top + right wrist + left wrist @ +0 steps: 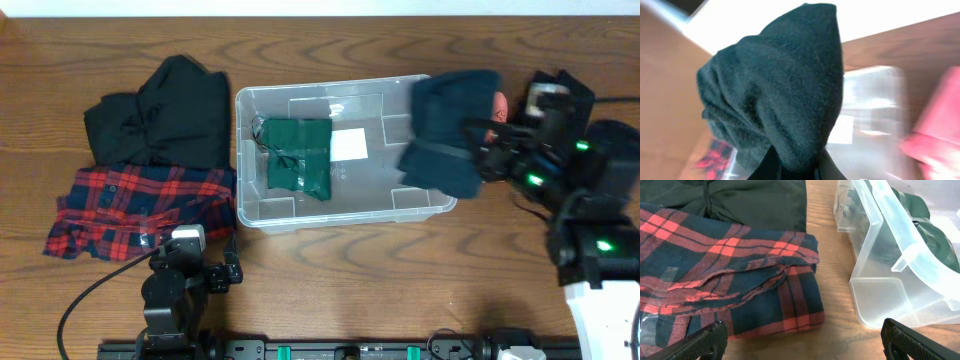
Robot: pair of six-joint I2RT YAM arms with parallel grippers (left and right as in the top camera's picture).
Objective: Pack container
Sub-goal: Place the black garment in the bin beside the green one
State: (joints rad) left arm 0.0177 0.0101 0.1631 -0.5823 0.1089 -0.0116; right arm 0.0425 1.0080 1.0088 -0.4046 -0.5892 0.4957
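Note:
The container's bottom point(370, 182) is open beside the dark green garment, so the robot's right gripper should keep bringing the dark teal garment across and let go of it there.
The clear plastic container point(262, 215) sits mid-table with a folded dark green garment point(298, 157) and a white label point(349, 145) inside. It also shows in the left wrist view point(900, 287) and, blurred, in the right wrist view point(875, 130). My right gripper point(482, 150) is shut on a dark teal garment point(452, 130) and holds it above the container's right end; the garment fills the right wrist view point(780, 100). My left gripper point(802, 342) is open and empty, low over the table near the container's front left corner.
A red and black plaid shirt point(140, 205) lies left of the container, with a black garment point(165, 115) behind it. Both show in the left wrist view, the plaid shirt point(725, 280) in front of the black garment point(755, 200). A red-pink item point(940, 125) lies at the right.

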